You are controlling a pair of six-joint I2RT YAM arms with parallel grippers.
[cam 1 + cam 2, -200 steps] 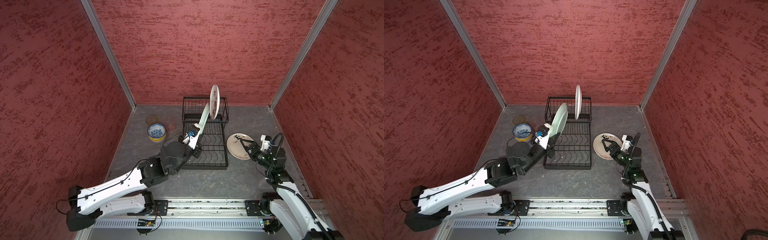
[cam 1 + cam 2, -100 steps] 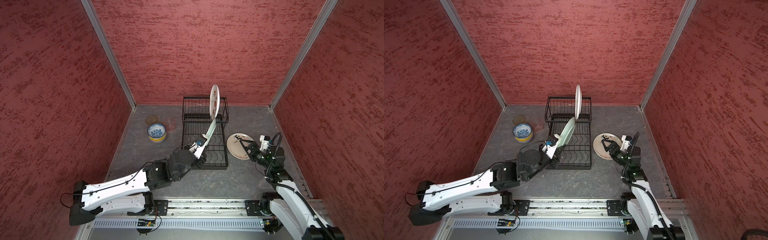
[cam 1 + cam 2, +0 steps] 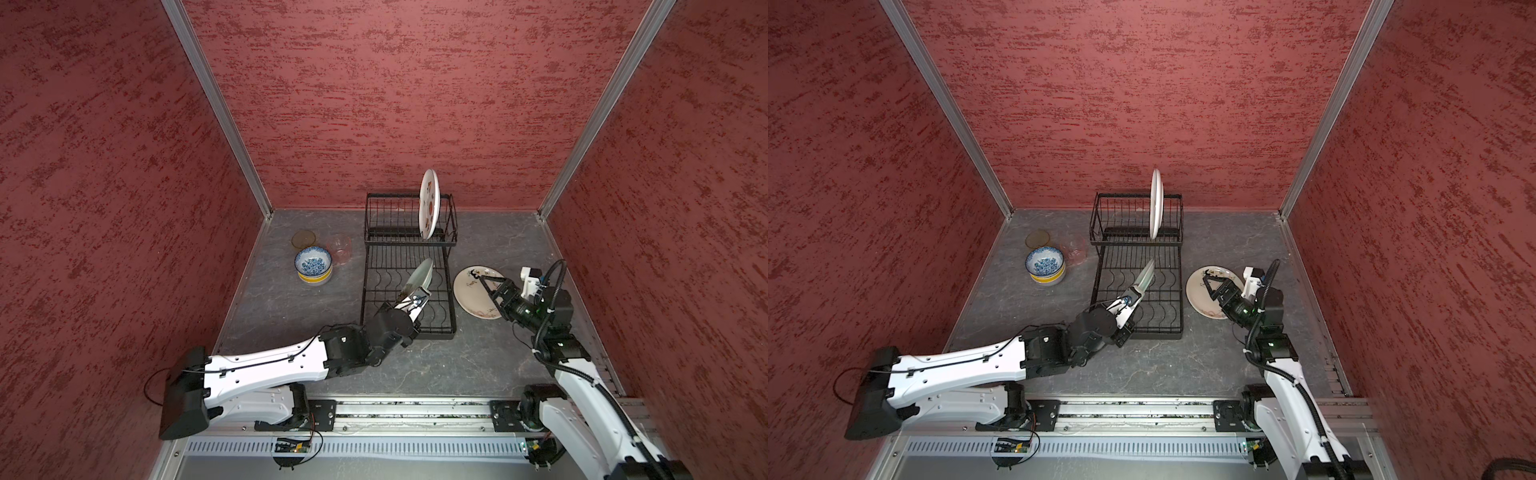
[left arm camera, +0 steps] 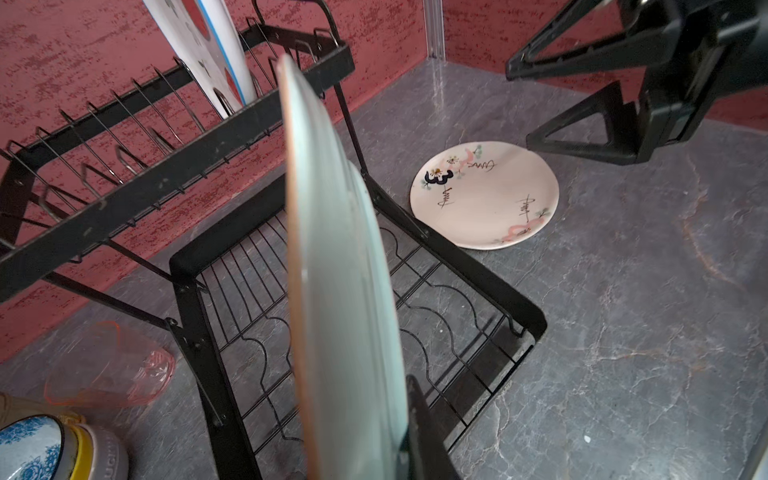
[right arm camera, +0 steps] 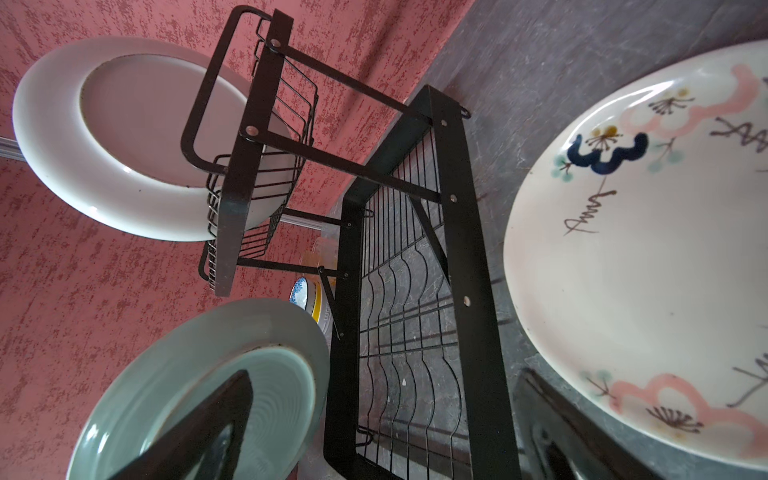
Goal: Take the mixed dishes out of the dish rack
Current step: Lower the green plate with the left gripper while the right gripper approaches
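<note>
The pale green plate's far rim (image 3: pixel 428 263) is free of my left gripper. My right gripper should keep coming in open until its fingers are on both sides of that rim (image 5: pixel 320 340).
My left gripper (image 3: pixel 415 300) (image 3: pixel 1128 300) is shut on the lower rim of a pale green plate (image 3: pixel 420 276) (image 3: pixel 1145 276) (image 4: pixel 340 270) (image 5: pixel 282 395). It holds the plate on edge, tilted, over the flat front tier of the black dish rack (image 3: pixel 451 291) (image 3: pixel 1096 291) (image 4: pixel 469 266) (image 5: pixel 469 249). A white plate with red slices (image 3: pixel 429 203) (image 3: pixel 1155 203) stands upright in the raised back tier. My right gripper (image 3: pixel 490 282) (image 3: pixel 1213 282) (image 4: pixel 521 106) hangs open just above a floral plate (image 3: pixel 471 297) (image 3: pixel 1198 299) (image 4: pixel 486 195) (image 5: pixel 644 270) lying flat on the table right of the rack.
Left of the rack a blue-white bowl (image 3: pixel 313 264) (image 3: pixel 1045 262) sits stacked on a yellow one. An amber glass (image 3: pixel 303 239) and a pinkish glass (image 3: pixel 340 249) (image 4: pixel 108 365) stand beside them. Red walls close in three sides.
My left arm has drawn the green plate down and toward the front, from high beside the back tier to low over the front tier. The right arm has barely moved.
</note>
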